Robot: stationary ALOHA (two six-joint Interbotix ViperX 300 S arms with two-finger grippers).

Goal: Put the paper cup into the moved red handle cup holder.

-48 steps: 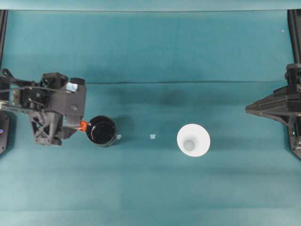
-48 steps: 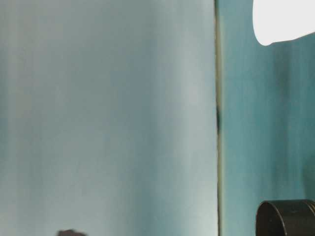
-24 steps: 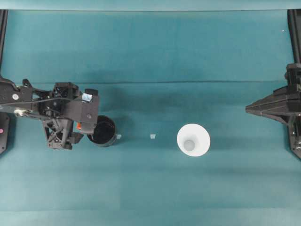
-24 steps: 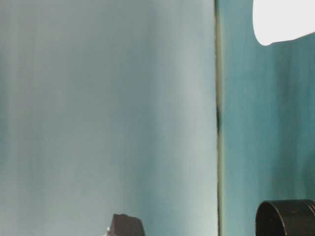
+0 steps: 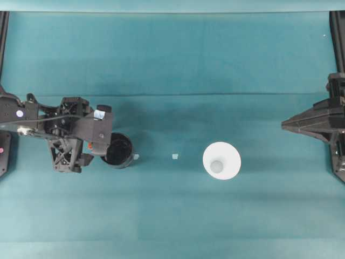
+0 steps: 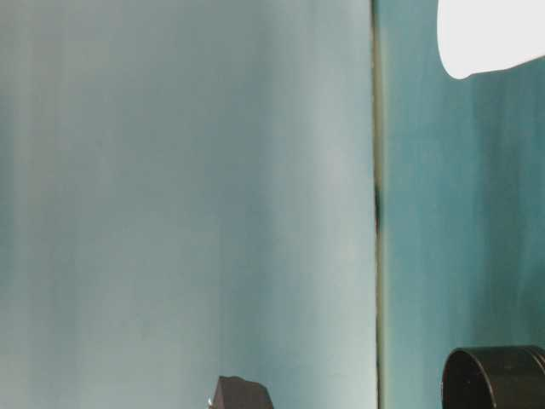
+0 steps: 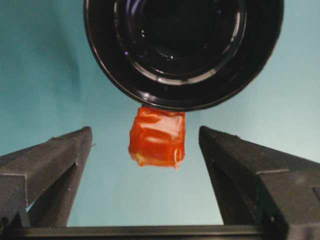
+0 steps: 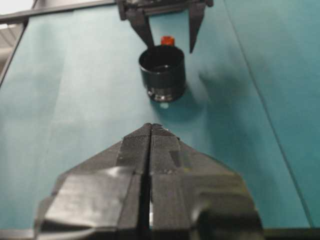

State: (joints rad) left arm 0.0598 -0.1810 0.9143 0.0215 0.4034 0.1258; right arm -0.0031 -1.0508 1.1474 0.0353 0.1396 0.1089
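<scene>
The dark centre (image 7: 178, 27) of the red handle cup holder (image 5: 118, 151) has a stepped inner ring around it, so I should expect an open bottom when I lift it.
The red handle cup holder (image 5: 119, 150) is a glossy black round cup standing upright on the left of the teal table; it is also seen in the table-level view (image 6: 498, 379). Its red-orange handle (image 7: 157, 136) points toward my left gripper (image 7: 145, 132), which is open, one finger on each side of the handle and apart from it. The right wrist view shows the holder (image 8: 162, 72) with those fingers (image 8: 145, 27) straddling the handle. The white paper cup (image 5: 221, 160) stands upright right of centre. My right gripper (image 5: 285, 125) is shut and empty, far right.
Two tiny pale scraps lie on the cloth, one (image 5: 174, 156) between holder and cup, one (image 5: 136, 157) right beside the holder. A fold line (image 5: 215, 95) crosses the cloth. Black frame rails (image 5: 337, 38) stand at the table's side edges.
My left gripper has moved down until its open fingers straddle the red handle. Holder, paper cup and right arm have not moved.
</scene>
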